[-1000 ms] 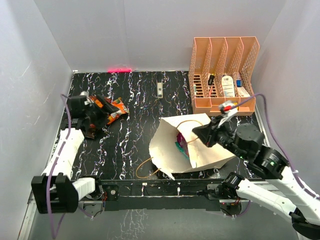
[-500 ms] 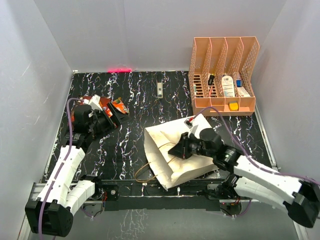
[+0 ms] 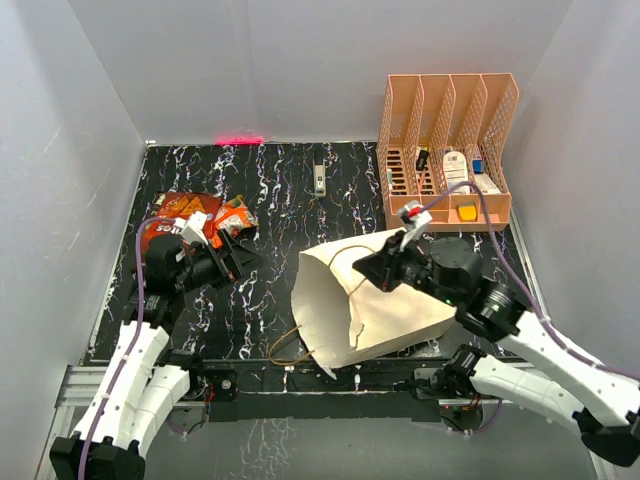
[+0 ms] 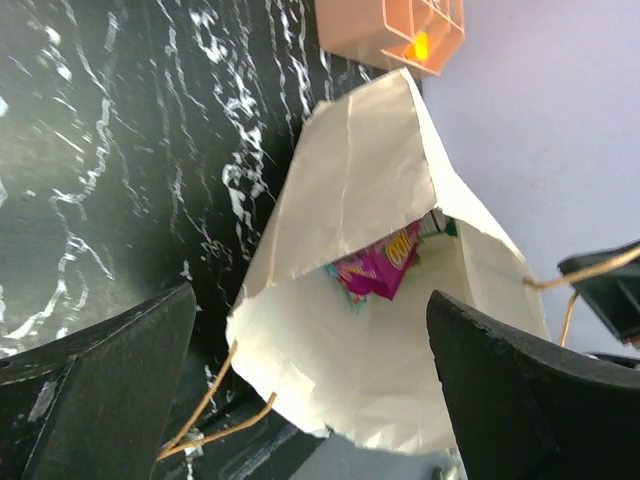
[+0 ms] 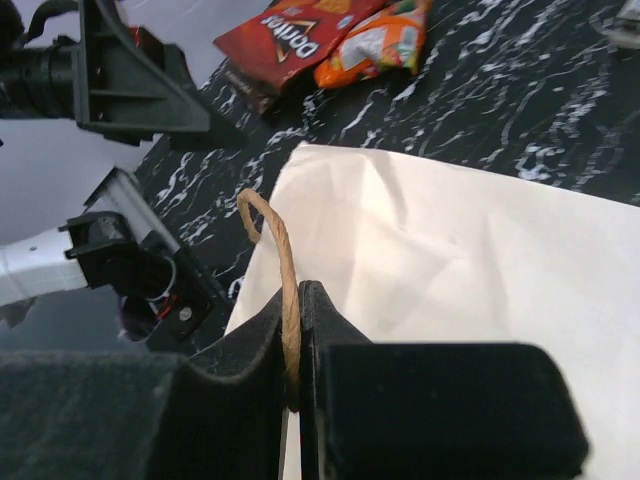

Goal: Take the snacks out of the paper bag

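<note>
The paper bag's upper side [image 4: 355,185] droops over the purple packet. My right gripper should pull the upper cord handle [image 3: 346,250] back first, and then my left gripper should reach in.
The tan paper bag [image 3: 385,305] lies on its side with its mouth facing left. My right gripper [image 3: 368,268] is shut on the bag's upper cord handle [image 5: 275,235] and holds it up; in the right wrist view the cord runs down between the closed jaws of the gripper [image 5: 298,300]. My left gripper [image 3: 236,262] stands open and empty, left of the bag and pointing at its mouth. Between its fingers [image 4: 100,385], the left wrist view looks into the bag [image 4: 350,190], where a purple snack packet [image 4: 380,265] lies. A red packet [image 3: 175,208] and an orange packet [image 3: 236,215] rest on the table at far left.
A peach mesh organiser [image 3: 445,150] with small bottles stands at the back right, just behind the bag. A small grey object [image 3: 319,180] lies at mid back. The bag's lower cord handle [image 3: 285,342] loops on the table near the front edge.
My left gripper came away from the packets towards the bag's mouth and opened wider. My right gripper moved down and left with the handle, and the bag's upper side covers more of its mouth.
</note>
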Robot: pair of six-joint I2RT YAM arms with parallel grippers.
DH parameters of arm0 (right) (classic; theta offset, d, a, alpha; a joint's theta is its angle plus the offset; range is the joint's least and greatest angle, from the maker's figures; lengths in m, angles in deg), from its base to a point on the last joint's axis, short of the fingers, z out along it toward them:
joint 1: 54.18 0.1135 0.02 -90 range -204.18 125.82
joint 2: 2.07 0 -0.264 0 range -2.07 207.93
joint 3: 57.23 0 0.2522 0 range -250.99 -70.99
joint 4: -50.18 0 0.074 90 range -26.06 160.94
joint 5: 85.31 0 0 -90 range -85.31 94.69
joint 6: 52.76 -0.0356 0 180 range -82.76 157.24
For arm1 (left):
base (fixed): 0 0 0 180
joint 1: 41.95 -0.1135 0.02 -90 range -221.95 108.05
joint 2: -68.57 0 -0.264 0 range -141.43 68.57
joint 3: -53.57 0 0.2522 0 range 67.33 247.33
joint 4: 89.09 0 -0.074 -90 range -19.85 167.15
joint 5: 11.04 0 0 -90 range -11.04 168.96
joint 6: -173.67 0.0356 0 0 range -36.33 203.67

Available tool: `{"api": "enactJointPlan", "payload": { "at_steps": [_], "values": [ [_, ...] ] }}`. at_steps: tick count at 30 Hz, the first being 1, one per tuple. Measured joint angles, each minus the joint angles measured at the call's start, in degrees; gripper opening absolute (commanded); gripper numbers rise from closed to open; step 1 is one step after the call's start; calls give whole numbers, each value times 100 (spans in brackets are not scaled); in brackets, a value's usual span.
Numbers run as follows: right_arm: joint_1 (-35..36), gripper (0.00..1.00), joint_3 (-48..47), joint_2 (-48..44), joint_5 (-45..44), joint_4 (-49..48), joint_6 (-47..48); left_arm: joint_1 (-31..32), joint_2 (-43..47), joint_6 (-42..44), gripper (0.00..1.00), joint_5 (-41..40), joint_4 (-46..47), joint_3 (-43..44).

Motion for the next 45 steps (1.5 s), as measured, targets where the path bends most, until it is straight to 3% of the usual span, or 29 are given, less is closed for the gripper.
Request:
{"api": "enactJointPlan", "payload": {
  "at_steps": [4,7,10,13,16,20,27,33,37,39,42,45],
  "values": [
    [0,7,13,-649,-643,595,188,461,256,-420,98,142,444,-446],
    [0,7,31,-820,-1003,999,229,1300,271,-734,93,-44,846,-614],
    [-2,7,28,-935,-1320,1296,306,2767,-50,-925,87,-776,1279,-616],
    [-2,7,11,-1045,-1515,1462,369,4382,-636,-981,70,-1923,1534,-509],
    [-2,7,-24,-1161,-1674,1558,431,5517,-1228,-1091,54,-3016,1768,-391],
    [-2,7,-153,-1335,-1864,1711,487,6430,-1961,-1182,48,-4199,2345,-356],
    [-2,8,-1198,-1320,-2411,2238,1036,6612,-2938,-1202,48,-4822,2815,-44],
    [-2,8,-2004,-1132,-2636,2227,1357,6623,-2455,-1126,55,-5287,2634,-4],
    [-11,7,-997,-1143,-1818,1226,918,6623,-1582,-1104,60,-5744,2057,-4],
    [-13,7,155,-946,-907,81,313,6623,-1058,-1137,64,-6013,1639,-7],
    [114,7,1294,142,94,-999,-393,6620,-205,-1300,70,-6422,857,-11],
    [444,7,1335,1128,369,-774,-511,6616,546,-1517,74,-6636,304,-136]
  ]
}}
